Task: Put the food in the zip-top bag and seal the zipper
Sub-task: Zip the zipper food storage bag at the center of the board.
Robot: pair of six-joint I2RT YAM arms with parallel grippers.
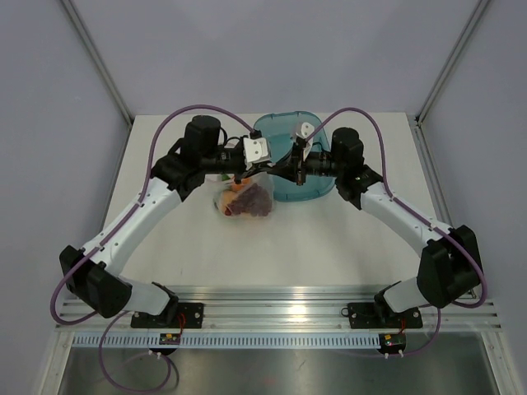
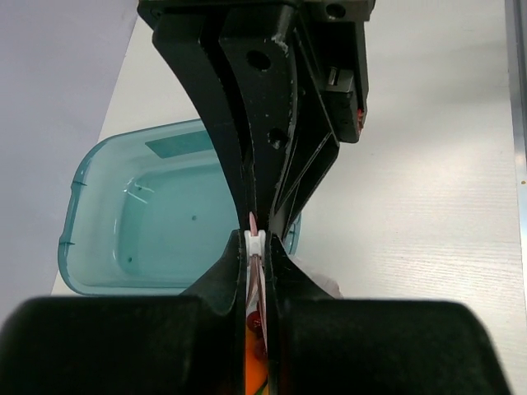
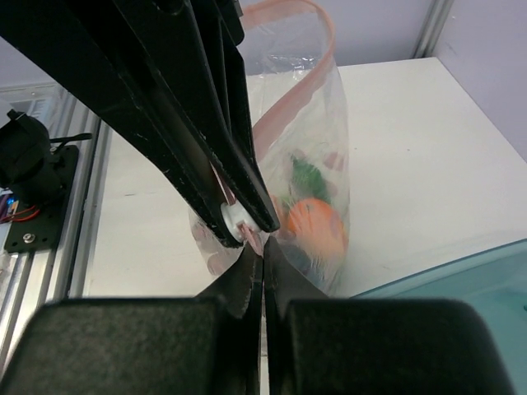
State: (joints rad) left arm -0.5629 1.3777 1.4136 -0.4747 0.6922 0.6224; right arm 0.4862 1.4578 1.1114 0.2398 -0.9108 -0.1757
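Note:
The pink zipper's end (image 3: 254,242) is held down by my right gripper next to the white slider (image 3: 238,219), so my left gripper should carry on pulling the slider until it gets to the far end of the zipper.
The zip-top bag (image 1: 244,202) hangs from both grippers just left of the teal tray, its bottom resting on the table. The food is inside it: an orange mango (image 3: 317,226), a green piece (image 3: 307,174) and dark purple grapes (image 1: 256,202). My left gripper (image 2: 256,247) is shut on the pink zipper (image 2: 253,224) at a white slider (image 3: 233,219). My right gripper (image 3: 263,253) is shut on the same bag edge right next to it, fingertips nearly touching the left ones. Beyond them the zipper strip (image 3: 326,58) loops open. In the top view the grippers meet above the bag, left (image 1: 251,171) and right (image 1: 270,169).
The translucent teal tray (image 1: 317,188) lies right behind the grippers with nothing showing in it (image 2: 165,214). The aluminium rail and arm bases (image 1: 272,309) run along the near edge. White table (image 1: 346,239) lies around the bag.

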